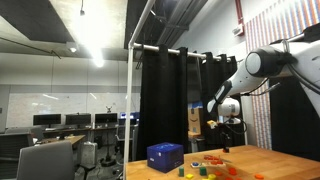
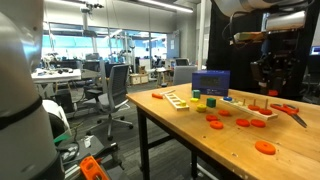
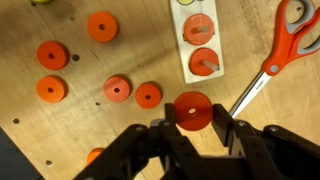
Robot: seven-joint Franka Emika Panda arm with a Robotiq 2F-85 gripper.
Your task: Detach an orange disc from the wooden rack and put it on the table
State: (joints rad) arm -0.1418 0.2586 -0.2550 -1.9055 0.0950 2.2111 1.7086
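Observation:
The orange disc (image 3: 193,111) is flat and clear of the wooden rack, so the robot's gripper should continue to move down toward open tabletop (image 2: 267,132) beside the loose discs until the disc rests there.
In the wrist view my gripper (image 3: 195,120) is shut on an orange disc (image 3: 192,108), held flat between the two black fingers above the tan table (image 3: 70,130). The wooden rack (image 3: 190,62) lies just beyond, with two orange discs (image 3: 203,60) still on its pegs. Several loose orange discs (image 3: 117,89) lie on the table to the left. In both exterior views the gripper (image 2: 272,88) (image 1: 228,135) hangs over the far part of the table (image 2: 180,125), above the rack (image 2: 250,110).
Orange-handled scissors (image 3: 288,35) lie right of the rack, also seen in an exterior view (image 2: 292,110). A blue box (image 2: 210,82) (image 1: 165,156) and small coloured blocks (image 2: 198,100) stand nearby. Office chairs and desks lie beyond the table edge.

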